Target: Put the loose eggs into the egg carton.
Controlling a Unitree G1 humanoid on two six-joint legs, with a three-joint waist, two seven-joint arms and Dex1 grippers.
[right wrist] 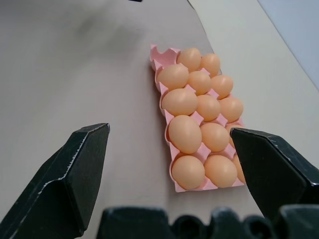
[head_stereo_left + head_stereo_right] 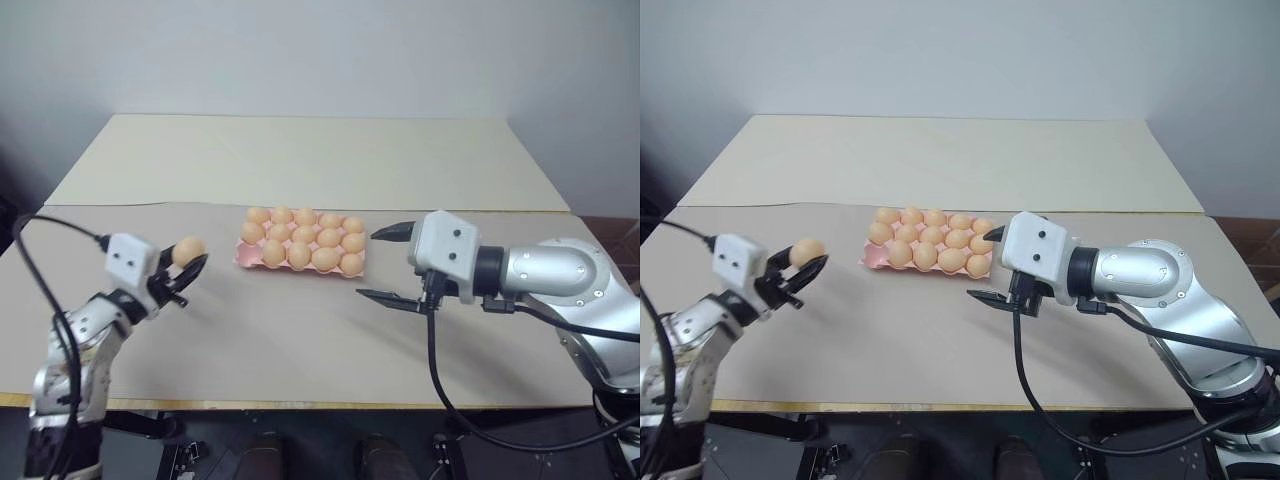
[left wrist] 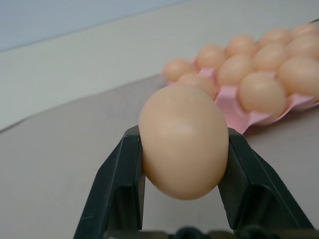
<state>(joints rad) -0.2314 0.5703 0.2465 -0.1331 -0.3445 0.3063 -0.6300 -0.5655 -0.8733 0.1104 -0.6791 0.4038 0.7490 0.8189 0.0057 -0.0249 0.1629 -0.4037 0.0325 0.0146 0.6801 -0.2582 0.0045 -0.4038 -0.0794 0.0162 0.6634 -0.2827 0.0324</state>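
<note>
The egg's sides are between my fingers and its bottom [image 3: 187,190] is free, so my left gripper should keep going to the carton's empty cup [image 2: 247,255] and let the egg go there.
The pink egg carton [image 2: 243,259] lies flat at the middle of the table, with several tan-orange eggs [image 2: 303,236] in its cups. Its near-left corner cup [image 1: 159,53] stands empty. My left gripper [image 2: 190,262] is shut on one loose egg [image 3: 183,142], raised above the table to the left of the carton; in the left wrist view the egg sits squarely between the two black fingers [image 3: 119,184]. My right gripper [image 2: 372,263] hovers just right of the carton, open, with nothing between its fingers [image 1: 75,174].
The table [image 2: 300,340] has a grey-beige front part and a lighter strip [image 2: 300,160] behind the carton, up to the white wall. A black cable [image 2: 432,360] hangs from the right wrist over the front edge.
</note>
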